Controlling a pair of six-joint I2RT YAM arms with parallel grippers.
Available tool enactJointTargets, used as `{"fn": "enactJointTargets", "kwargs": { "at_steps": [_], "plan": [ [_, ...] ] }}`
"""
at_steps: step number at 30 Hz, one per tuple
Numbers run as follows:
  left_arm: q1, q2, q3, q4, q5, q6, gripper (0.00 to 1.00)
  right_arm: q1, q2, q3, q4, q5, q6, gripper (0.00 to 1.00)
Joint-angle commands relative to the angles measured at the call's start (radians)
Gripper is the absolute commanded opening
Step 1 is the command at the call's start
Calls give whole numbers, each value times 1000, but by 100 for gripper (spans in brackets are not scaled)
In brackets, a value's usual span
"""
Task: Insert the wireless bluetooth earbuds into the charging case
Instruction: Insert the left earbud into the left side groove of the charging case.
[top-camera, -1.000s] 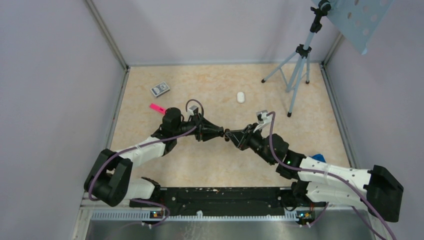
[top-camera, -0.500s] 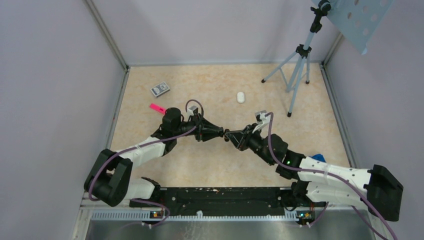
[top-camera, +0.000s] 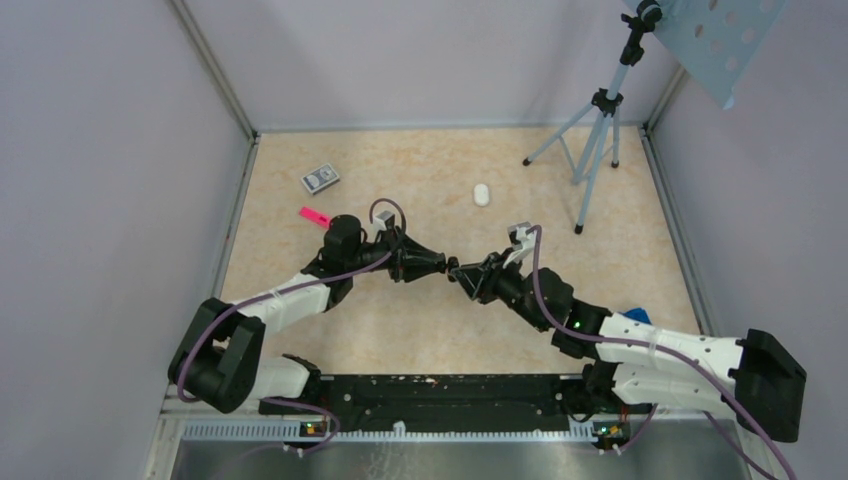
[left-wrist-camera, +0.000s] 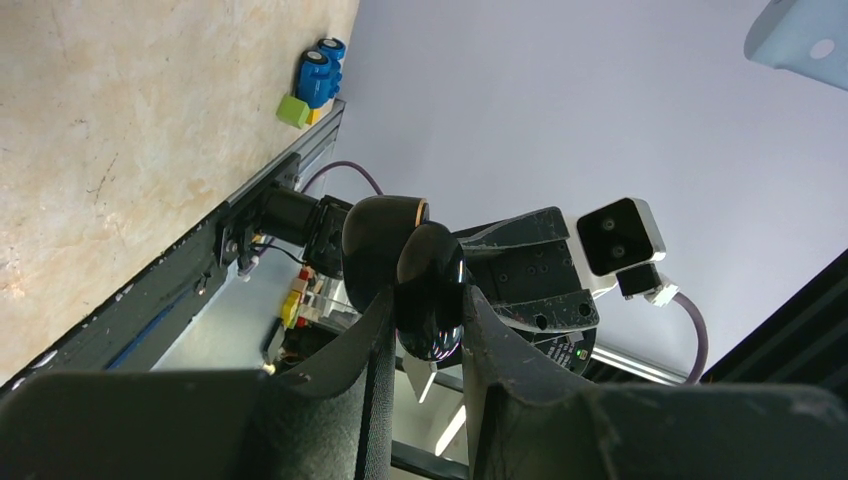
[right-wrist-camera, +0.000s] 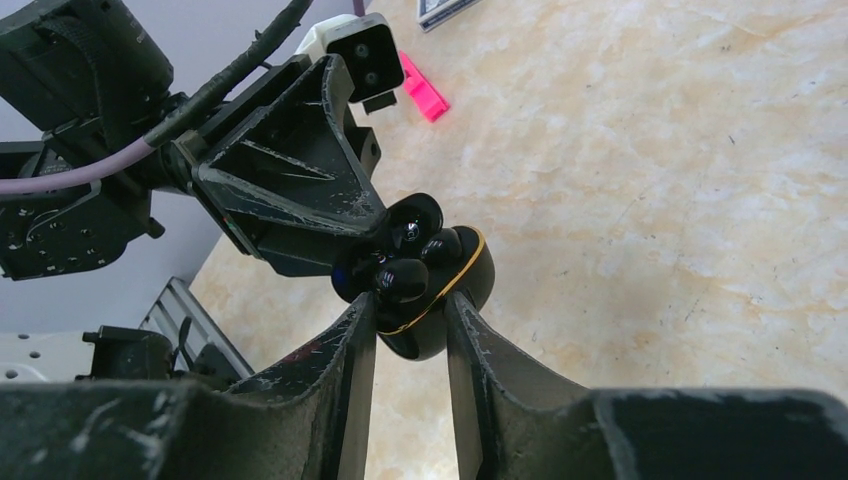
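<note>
The near earbud (right-wrist-camera: 402, 280) sticks up high in the charging case, so the robot's right gripper should leave the case's base and push the earbud in with its fingers closed (right-wrist-camera: 404, 284).
The black charging case (right-wrist-camera: 455, 290) with a gold rim is held open in mid-air between both grippers over the middle of the table (top-camera: 453, 269). My right gripper (right-wrist-camera: 408, 310) is shut on the case's base. Two black earbuds (right-wrist-camera: 402, 276) sit in its wells. My left gripper (left-wrist-camera: 428, 305) is shut on the glossy black lid (left-wrist-camera: 430, 285), and its fingers (right-wrist-camera: 300, 200) show behind the case in the right wrist view. In the top view the left gripper (top-camera: 443, 265) and right gripper (top-camera: 463, 273) meet tip to tip. No white earbuds can be made out.
A small white oval object (top-camera: 481, 194) lies on the far table. A pink piece (top-camera: 315, 216) and a small grey box (top-camera: 320, 178) lie at the far left. A tripod (top-camera: 595, 140) stands at the far right. Blue and green toy blocks (left-wrist-camera: 315, 80) sit by the near right rail.
Both gripper tips have drifted very slightly to the left while still joined on the case. Nothing else has moved.
</note>
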Motion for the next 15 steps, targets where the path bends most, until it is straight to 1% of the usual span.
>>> {"fn": "enactJointTargets", "kwargs": {
  "at_steps": [1,9,15],
  "plan": [
    [5,-34,26,48,-5,23,0,20,-26,47,-16,4,-14,33],
    [12,-40,35,18,-5,53,0,19,-66,73,-38,5,-22,39],
    [12,-42,36,6,-3,64,0,20,-95,73,-58,35,-22,44]
  ]
}}
